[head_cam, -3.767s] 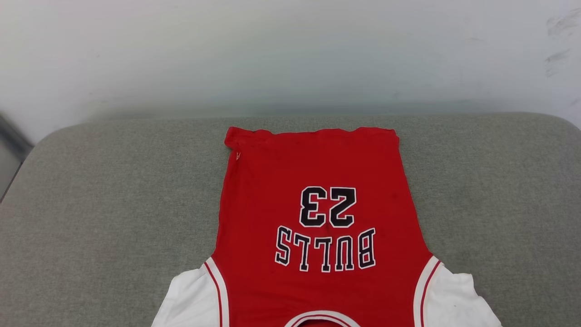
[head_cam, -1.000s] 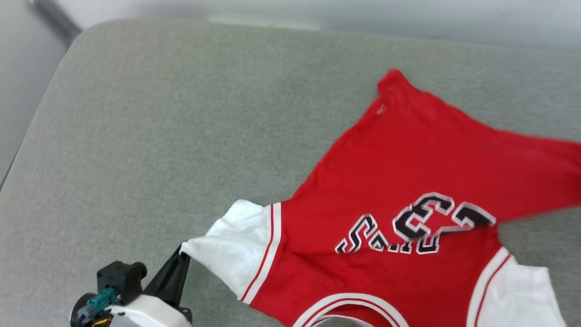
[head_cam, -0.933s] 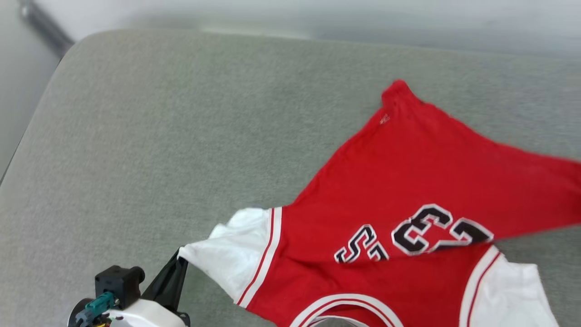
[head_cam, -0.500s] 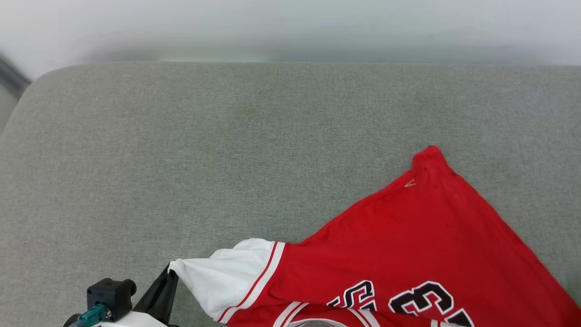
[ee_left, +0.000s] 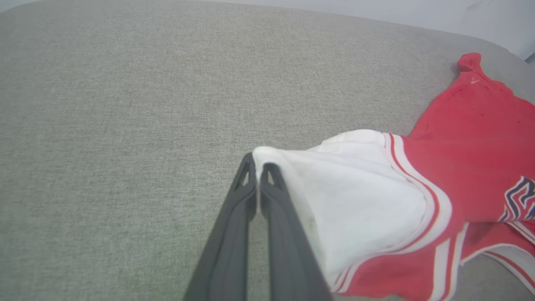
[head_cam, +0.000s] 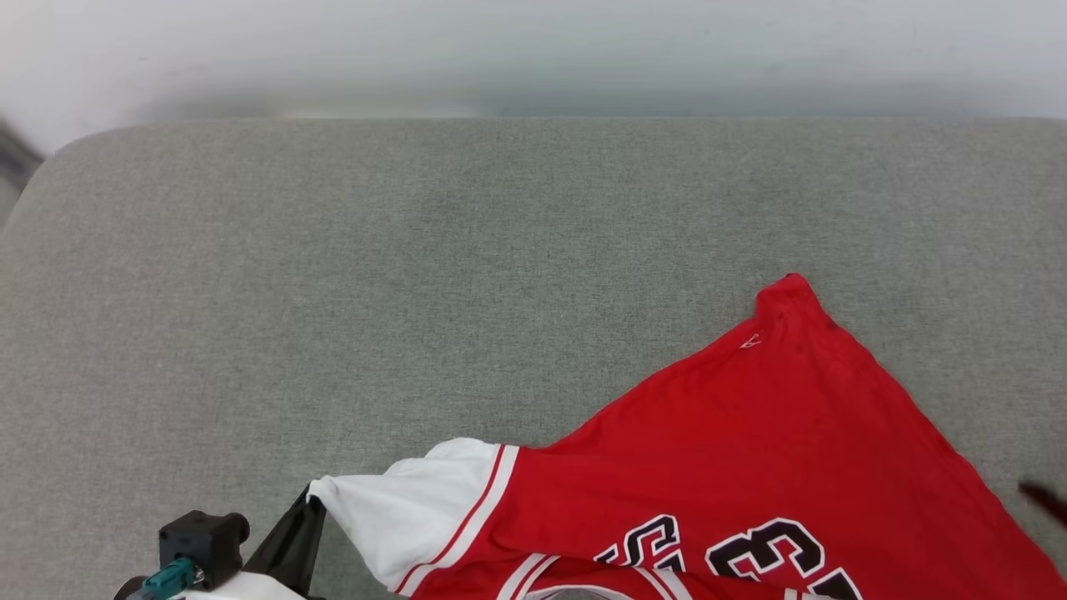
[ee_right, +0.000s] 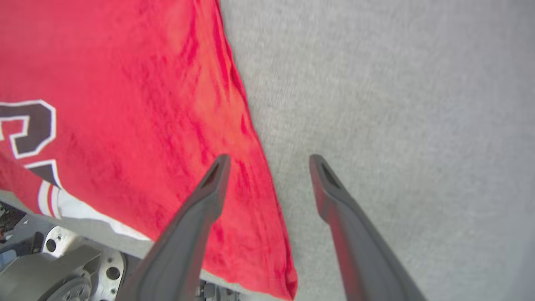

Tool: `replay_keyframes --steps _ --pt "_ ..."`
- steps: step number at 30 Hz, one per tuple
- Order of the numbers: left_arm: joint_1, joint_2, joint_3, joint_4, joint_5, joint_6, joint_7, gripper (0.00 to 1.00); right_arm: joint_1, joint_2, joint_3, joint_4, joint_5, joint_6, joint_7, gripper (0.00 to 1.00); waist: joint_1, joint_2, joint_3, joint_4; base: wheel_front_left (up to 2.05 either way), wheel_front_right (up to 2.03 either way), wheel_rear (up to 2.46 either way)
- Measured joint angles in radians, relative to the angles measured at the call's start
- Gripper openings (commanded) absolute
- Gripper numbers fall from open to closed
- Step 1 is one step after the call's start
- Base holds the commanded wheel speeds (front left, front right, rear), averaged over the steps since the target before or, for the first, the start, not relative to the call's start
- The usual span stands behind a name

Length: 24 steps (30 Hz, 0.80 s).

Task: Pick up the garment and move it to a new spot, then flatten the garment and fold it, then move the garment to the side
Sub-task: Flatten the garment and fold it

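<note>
My gripper is about to lift the red corner (head_cam: 792, 290). The black number (head_cam: 772, 553) breaks off at a fold, so the garment isn't flat yet and I will need to spread it out.
The garment (head_cam: 750, 450), a red jersey with white sleeves and a black number, lies skewed on the grey cushion (head_cam: 417, 275) at the lower right. My left gripper (head_cam: 310, 500) is shut on the tip of its white sleeve (head_cam: 400, 508), holding it slightly raised. The left wrist view shows the left gripper (ee_left: 258, 165) pinching that sleeve (ee_left: 355, 188). My right gripper (ee_right: 269, 161) is open over the garment's (ee_right: 125, 104) red bottom hem, one finger above the cloth and one above bare cushion. A dark fingertip (head_cam: 1046, 500) of it shows at the head view's right edge.
The cushion's bare grey surface stretches wide to the left and behind the garment, up to a pale wall (head_cam: 533, 50). Its rounded left corner (head_cam: 33, 175) drops off. Metal parts of my base (ee_right: 62, 259) sit beyond the cushion's near edge.
The head camera has swung, shifting the picture. My right gripper has opened and let go of the red cloth, which now lies on the cushion. The left gripper still holds the sleeve.
</note>
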Motion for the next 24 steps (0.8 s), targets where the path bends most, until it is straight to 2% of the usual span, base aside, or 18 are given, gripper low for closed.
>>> replay_keyframes --steps 5,9,17,21,24 --pt "-0.023 0.0 -0.014 -0.009 0.015 -0.001 0.012 0.0 -0.125 -0.034 -0.05 -0.1 -0.044 0.0 0.04 1.0 0.0 0.0 0.016 0.019 0.0 0.0 0.0" --pt "-0.057 -0.011 -0.021 -0.013 0.029 -0.009 0.017 0.0 -0.254 -0.052 -0.022 -0.159 -0.099 0.0 0.113 1.0 0.0 0.0 0.039 0.042 0.0 0.0 0.0" --pt "-0.13 -0.048 -0.044 -0.018 0.058 -0.027 0.021 0.0 -0.541 0.029 0.161 -0.129 -0.173 0.0 0.3 1.0 0.0001 0.0 0.105 0.095 0.0 0.0 0.0" --pt "-0.158 -0.067 -0.053 -0.017 0.073 -0.035 0.021 0.0 -0.655 0.09 0.276 -0.053 -0.208 0.0 0.351 1.0 0.0001 0.0 0.142 0.122 0.0 0.0 0.0" --pt "-0.177 -0.079 -0.06 -0.017 0.084 -0.038 0.021 0.0 -0.722 0.135 0.31 0.033 -0.216 0.0 0.347 1.0 0.0001 0.0 0.17 0.141 0.0 0.0 0.0"
